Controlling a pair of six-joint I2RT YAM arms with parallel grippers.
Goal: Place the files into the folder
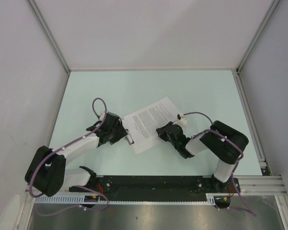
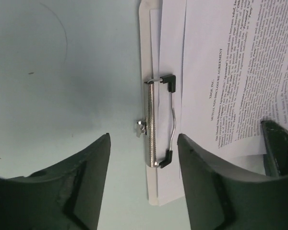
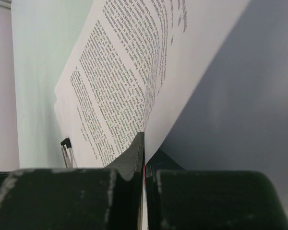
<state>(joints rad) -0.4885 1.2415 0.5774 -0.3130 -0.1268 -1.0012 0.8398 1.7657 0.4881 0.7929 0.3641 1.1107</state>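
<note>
The clip's small lever [image 2: 141, 128] stands out from the clip's metal bar. My left gripper should go around both sides of the clip and press its bar and wire together.
The files [image 1: 151, 120] are printed white sheets stacked at an angle on the folder, mid-table. The folder [image 2: 145, 57] is a white board that shows only as a strip at the stack's near-left end, with its metal clip [image 1: 129, 139]. My left gripper [image 1: 120, 133] is open, hovering at that clip end. In the left wrist view the clip [image 2: 158, 127] lies just beyond my left gripper's [image 2: 144, 139] spread fingertips. My right gripper [image 1: 162, 131] is shut on the near-right edge of the top sheet [image 3: 120, 72]. In the right wrist view my right gripper [image 3: 144, 143] holds that sheet lifted and curled.
The pale green table [image 1: 149, 91] is boxed in by grey walls with metal frame rails on the left, back and right. A black base rail [image 1: 149, 184] runs along the near edge. The clip also shows in the right wrist view [image 3: 66, 148].
</note>
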